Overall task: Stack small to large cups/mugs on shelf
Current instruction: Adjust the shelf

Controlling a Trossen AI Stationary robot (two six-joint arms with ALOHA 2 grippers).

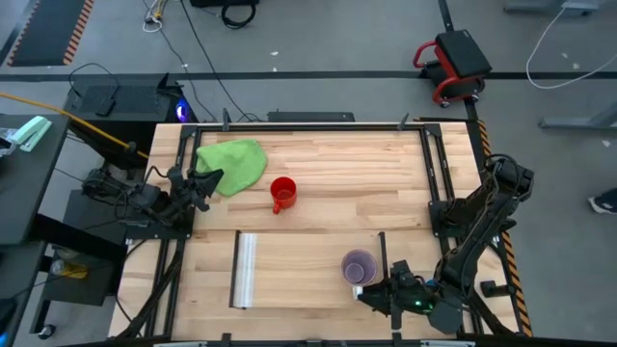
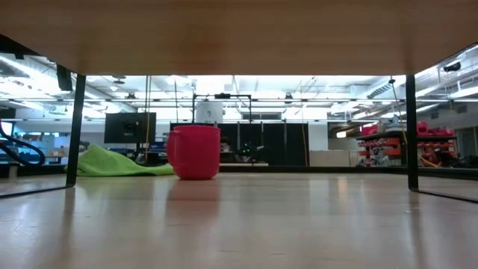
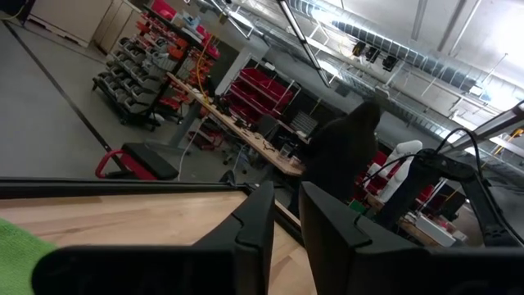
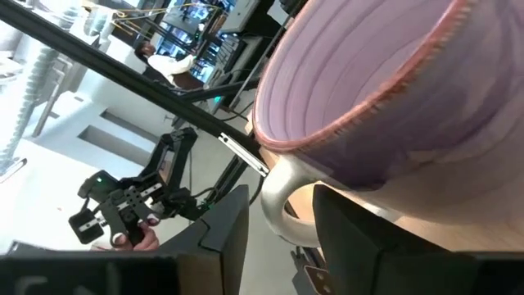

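Observation:
My right arm [image 1: 436,295], covering the tabletop beside the thin dark rail, should hide the light-blue cup.
The lilac mug [image 1: 359,267] stands with its mouth up on the light-wood shelf [image 1: 308,270], close to the thin dark rail [image 1: 383,258]. It fills the right wrist view [image 4: 393,98]. My right gripper [image 1: 372,290] [image 4: 281,201] is at the mug's near side, open around its pale handle. The red mug [image 1: 281,194] [image 2: 194,152] stands upright on the tabletop, mid-table. My left gripper [image 1: 200,183] [image 3: 285,205] hovers at the table's left edge beside the green cloth [image 1: 232,164], fingers almost together and holding nothing. The light-blue cup is out of view. My right gripper has the lilac mug's pale handle [image 4: 274,192] between its two fingers [image 4: 344,221], coming from the table's near side. The mug's mouth faces up. Whether its base rests on the shelf or is lifted clear, I cannot tell.
The silvery rail [image 1: 246,270] bounds the shelf on its left. The green cloth [image 2: 112,163] lies at the far left. A dark frame [image 1: 431,173] runs along the table's edges. In the low view a wooden board [image 2: 239,33] spans overhead on thin dark posts [image 2: 75,131].

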